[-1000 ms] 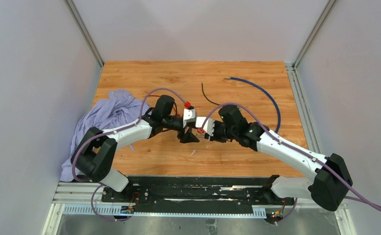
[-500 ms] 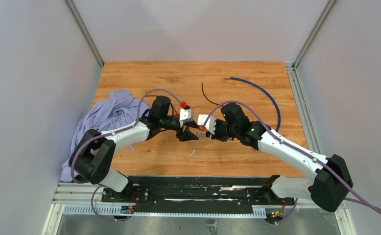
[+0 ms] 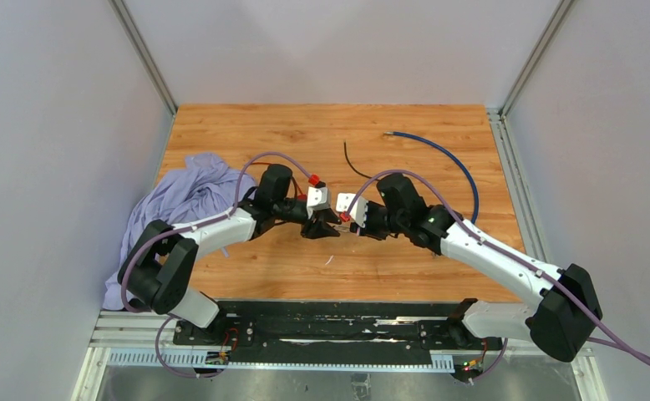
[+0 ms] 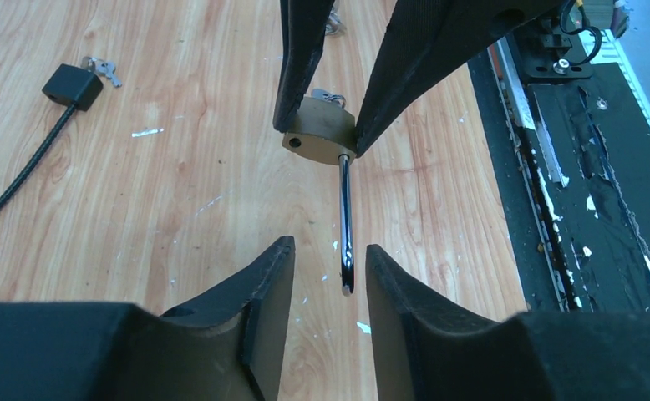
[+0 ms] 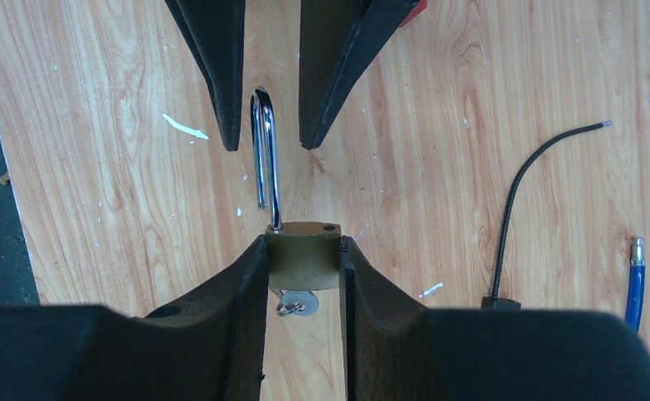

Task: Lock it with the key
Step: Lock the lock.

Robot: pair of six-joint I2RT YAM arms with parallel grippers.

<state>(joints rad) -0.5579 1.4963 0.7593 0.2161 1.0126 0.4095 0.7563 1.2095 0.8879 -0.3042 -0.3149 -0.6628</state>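
The shackle's free leg sits off the body's hole (image 5: 330, 227), so my left gripper should hold the shackle while my right gripper regrips the body (image 5: 304, 259) by its flat sides.
A brass padlock (image 5: 303, 255) is clamped by its body between the fingers of my right gripper (image 5: 303, 244), just above the wooden table. Its steel shackle (image 5: 265, 150) is open, one leg out of the body, and points at my left gripper (image 5: 270, 144). A key (image 5: 298, 302) sits in the bottom of the lock. In the left wrist view the shackle's tip (image 4: 346, 251) lies between the parted fingers of my left gripper (image 4: 328, 267), close to the right finger and not gripped. In the top view the grippers meet at mid-table, left (image 3: 327, 227) and right (image 3: 348, 225).
A black cable lock with keys (image 4: 73, 83) lies on the table, its cable (image 3: 353, 165) trailing toward the back. A blue cable (image 3: 455, 160) curves at the right rear. A purple cloth (image 3: 180, 200) is heaped at the left edge. A black rail (image 3: 322, 322) runs along the near edge.
Both grippers have shifted slightly toward the back of the table and closer together. The shackle's tip has come between my left fingers. The right gripper has kept hold of the padlock.
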